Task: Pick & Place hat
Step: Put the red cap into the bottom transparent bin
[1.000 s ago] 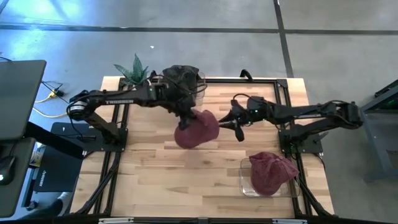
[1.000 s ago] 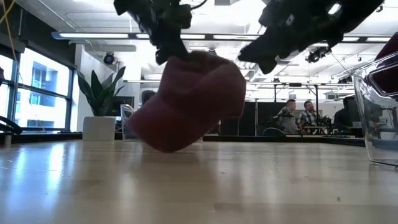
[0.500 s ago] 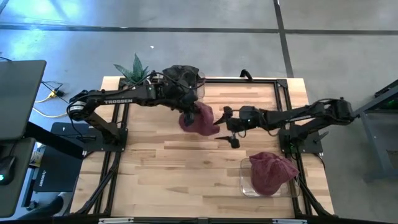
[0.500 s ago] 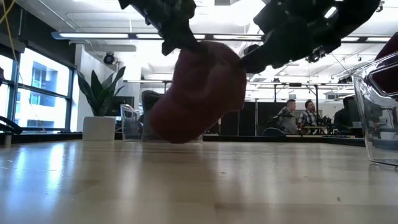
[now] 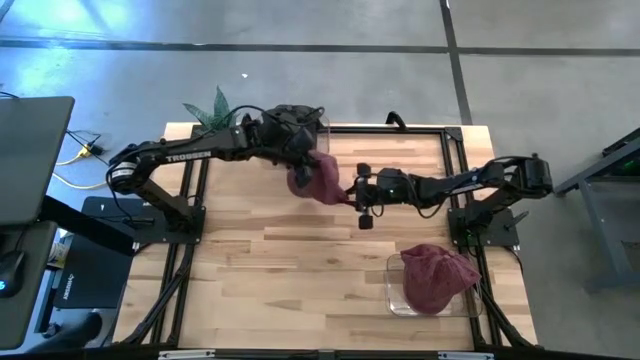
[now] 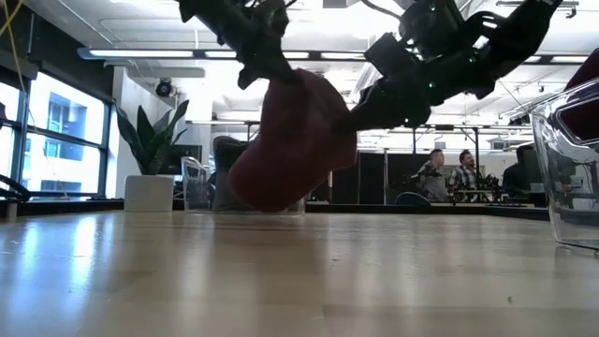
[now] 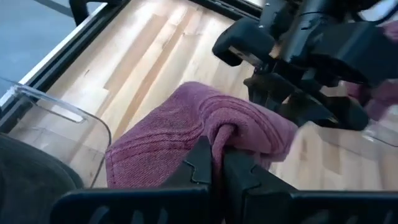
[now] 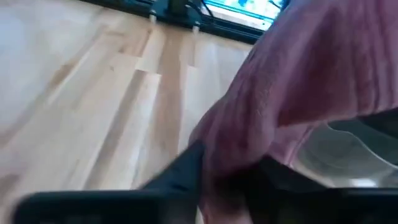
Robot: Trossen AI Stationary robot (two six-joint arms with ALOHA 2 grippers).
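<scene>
The maroon hat hangs slanted (image 6: 292, 150) and bunched from the robot's left gripper, so the robot's right gripper needs to pull the hat's edge (image 6: 344, 142) back and spread it out square before putting it down.
A maroon cloth hat (image 5: 320, 182) hangs off the table between the two arms, and the low view shows it (image 6: 295, 140) clear of the wood. My left gripper (image 5: 303, 166) is shut on its top, coming from the table's left. My right gripper (image 5: 361, 196) is closing on the hat's right side, one finger on each side of the hat's edge (image 8: 249, 124). A second maroon hat (image 5: 436, 278) lies in a clear container (image 5: 392, 300) near the table's right near corner. My left gripper (image 7: 217, 165) pinches a bunched fold of the hat's woven cloth (image 7: 225, 132) between its two fingers, coming from above and the left. The hat hangs below the fingers, lifted clear of the table. My right gripper: its fingers (image 8: 177, 174) flank the hat's edge; I cannot tell whether they touch it.
A clear container (image 5: 322, 128) with a dark hat (image 5: 292, 120) in it stands at the far edge, just behind my left gripper. A potted plant (image 5: 216, 110) sits at the far left corner. A black frame rail (image 5: 400, 130) borders the table. Bare wood lies across the near half.
My left gripper has carried the hat up and toward the far edge; the hat, hanging wide before, now hangs narrower and bunched. My right gripper has moved toward the table's left, up to the hat, with its fingers now closing on the cloth.
</scene>
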